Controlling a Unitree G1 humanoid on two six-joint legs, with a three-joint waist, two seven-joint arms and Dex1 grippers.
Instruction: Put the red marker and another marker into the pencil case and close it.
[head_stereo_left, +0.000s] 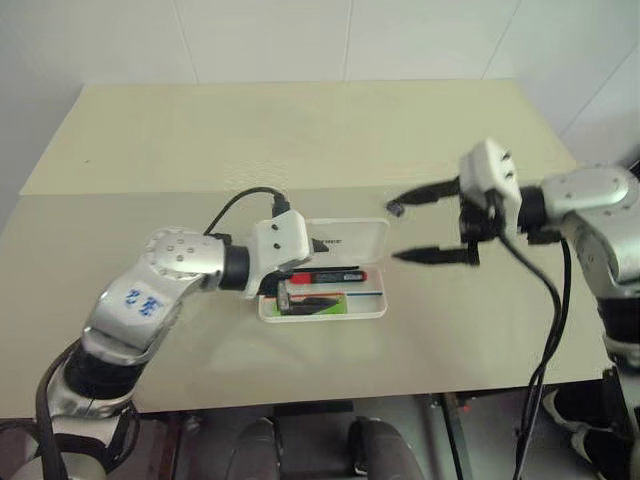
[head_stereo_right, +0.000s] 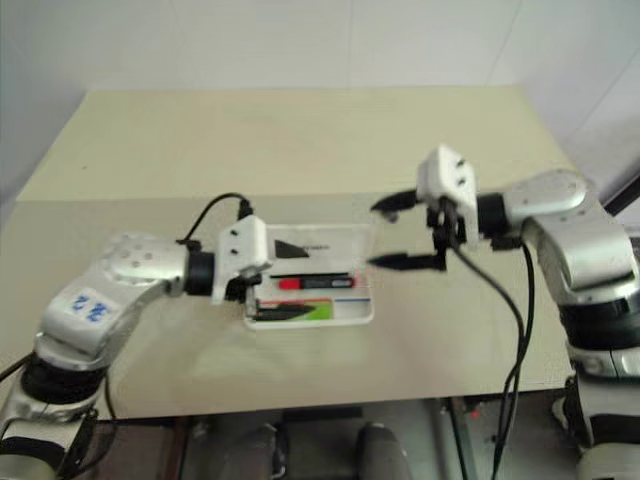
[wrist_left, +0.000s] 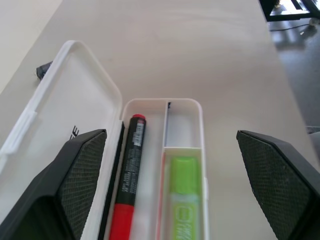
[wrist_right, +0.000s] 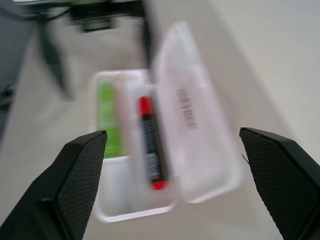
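Note:
I can see an empty space (head_stereo_left: 365, 304) beside the light-green highlighter, so the small dark grey object (head_stereo_left: 396, 208) should fit under the closing lid once I set it there.
The white pencil case (head_stereo_left: 378, 312) lies open on the table, its lid (head_stereo_left: 355, 238) folded back on the far side. In its tray lies the red marker (wrist_left: 129, 176), with the light-green highlighter, the other marker (wrist_left: 185, 200), in the compartment beside it. My left gripper (wrist_left: 171, 135) hovers open over the case's left end, holding nothing. To the right of the case, my right gripper (head_stereo_left: 395, 233) hangs open and empty above the table, pointing left toward the lid.
A small dark grey object (wrist_left: 44, 70) lies on the tan table (head_stereo_left: 300, 140) just beyond the lid's far corner. A black cable (head_stereo_left: 240, 200) loops off my left wrist. The table's front edge (head_stereo_left: 300, 403) runs close below the case.

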